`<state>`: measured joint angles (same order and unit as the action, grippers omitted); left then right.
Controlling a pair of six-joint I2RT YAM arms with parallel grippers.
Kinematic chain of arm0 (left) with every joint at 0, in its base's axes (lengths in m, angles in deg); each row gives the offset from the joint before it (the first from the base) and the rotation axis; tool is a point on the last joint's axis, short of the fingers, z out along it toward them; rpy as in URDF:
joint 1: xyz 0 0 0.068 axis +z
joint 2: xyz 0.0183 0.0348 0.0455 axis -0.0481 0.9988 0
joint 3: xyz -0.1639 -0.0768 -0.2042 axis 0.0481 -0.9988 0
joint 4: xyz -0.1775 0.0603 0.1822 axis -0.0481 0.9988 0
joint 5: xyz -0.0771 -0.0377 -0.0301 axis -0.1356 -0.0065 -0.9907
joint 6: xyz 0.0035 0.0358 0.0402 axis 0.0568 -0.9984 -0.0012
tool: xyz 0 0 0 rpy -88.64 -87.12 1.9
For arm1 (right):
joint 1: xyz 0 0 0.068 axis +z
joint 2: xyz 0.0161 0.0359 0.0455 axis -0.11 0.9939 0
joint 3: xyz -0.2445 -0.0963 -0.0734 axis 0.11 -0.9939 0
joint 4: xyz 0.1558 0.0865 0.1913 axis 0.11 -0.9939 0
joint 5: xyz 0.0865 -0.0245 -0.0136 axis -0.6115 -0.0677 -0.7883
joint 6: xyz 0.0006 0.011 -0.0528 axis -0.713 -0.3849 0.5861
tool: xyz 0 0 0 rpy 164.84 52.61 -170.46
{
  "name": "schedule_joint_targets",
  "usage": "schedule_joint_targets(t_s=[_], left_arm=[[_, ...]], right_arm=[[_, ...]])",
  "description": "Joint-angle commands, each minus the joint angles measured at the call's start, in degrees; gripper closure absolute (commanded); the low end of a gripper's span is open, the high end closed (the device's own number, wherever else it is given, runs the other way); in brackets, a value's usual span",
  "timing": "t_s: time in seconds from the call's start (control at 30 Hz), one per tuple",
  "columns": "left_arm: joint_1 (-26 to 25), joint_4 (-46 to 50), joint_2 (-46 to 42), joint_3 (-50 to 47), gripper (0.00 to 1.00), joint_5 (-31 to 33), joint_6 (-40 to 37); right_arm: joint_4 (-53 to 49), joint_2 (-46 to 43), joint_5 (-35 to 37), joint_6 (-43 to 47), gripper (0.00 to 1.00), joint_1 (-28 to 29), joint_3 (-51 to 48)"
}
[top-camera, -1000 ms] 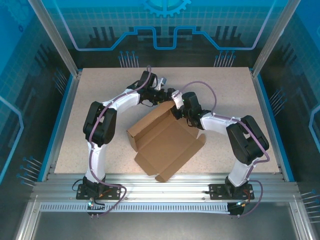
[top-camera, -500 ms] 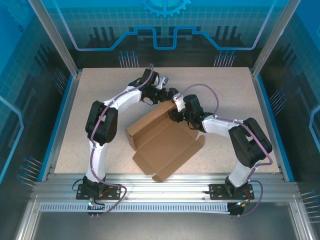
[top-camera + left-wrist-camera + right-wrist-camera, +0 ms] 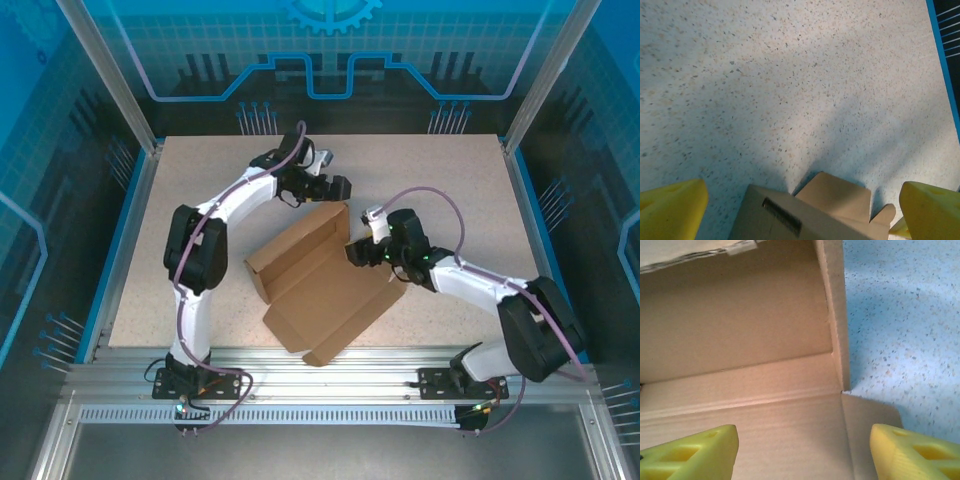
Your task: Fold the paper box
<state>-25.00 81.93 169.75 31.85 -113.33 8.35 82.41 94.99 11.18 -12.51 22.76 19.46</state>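
The paper box sits askew with its flat flap (image 3: 335, 302) toward the near edge, so the robot's left gripper should grasp the raised side's far corner (image 3: 344, 210) and rotate the box.
The paper box (image 3: 318, 285) is a brown cardboard sheet lying part folded in the middle of the table, its long back wall raised and a flat flap pointing toward the near edge. My left gripper (image 3: 337, 189) hovers open just beyond the box's far corner. In the left wrist view a slotted panel and tab (image 3: 807, 212) sit between the wide-apart yellow fingers (image 3: 675, 207). My right gripper (image 3: 360, 250) is open at the box's right side. Its yellow fingertips (image 3: 912, 452) straddle the inner floor and wall crease (image 3: 740, 390), gripping nothing.
The speckled table (image 3: 200, 200) has a blue rim (image 3: 128, 230) on its left and right sides. Metal frame posts stand at the far corners and an aluminium rail (image 3: 320, 365) runs along the near edge. Bare tabletop lies to the right of the box (image 3: 905, 315).
My right gripper has opened, let go of the box's far corner and drawn back toward the near right. The box shifted slightly left. My left gripper stayed open near the far corner.
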Motion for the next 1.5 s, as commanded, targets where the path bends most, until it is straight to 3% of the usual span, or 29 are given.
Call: schedule_joint_targets(t_s=[0.0,0.3,0.7,1.1,1.47], left_arm=[[0.3,4.7,-7.6,-2.3,0.01,2.1,-6.5],[-2.2,15.0,-9.7,0.7,0.01,4.9,-16.0],[-6.0,26.3,0.3,16.2,0.01,12.5,-21.5],[-7.1,31.1,7.3,24.7,0.03,13.4,-23.1],[-7.1,32.7,8.9,26.2,0.2,12.0,-23.8]], right_arm=[[-4.6,-5.6,-3.0,-5.1,0.23,-0.7,-2.9],[-13.1,-17.0,-11.3,-10.4,0.0,-3.3,-6.8],[-17.8,-28.2,-20.9,-13.7,0.0,-13.7,-10.5],[-19.8,-30.2,-22.2,-12.6,0.0,-16.3,-10.6],[-19.8,-29.8,-22.4,-12.9,0.0,-16.5,-10.6]])
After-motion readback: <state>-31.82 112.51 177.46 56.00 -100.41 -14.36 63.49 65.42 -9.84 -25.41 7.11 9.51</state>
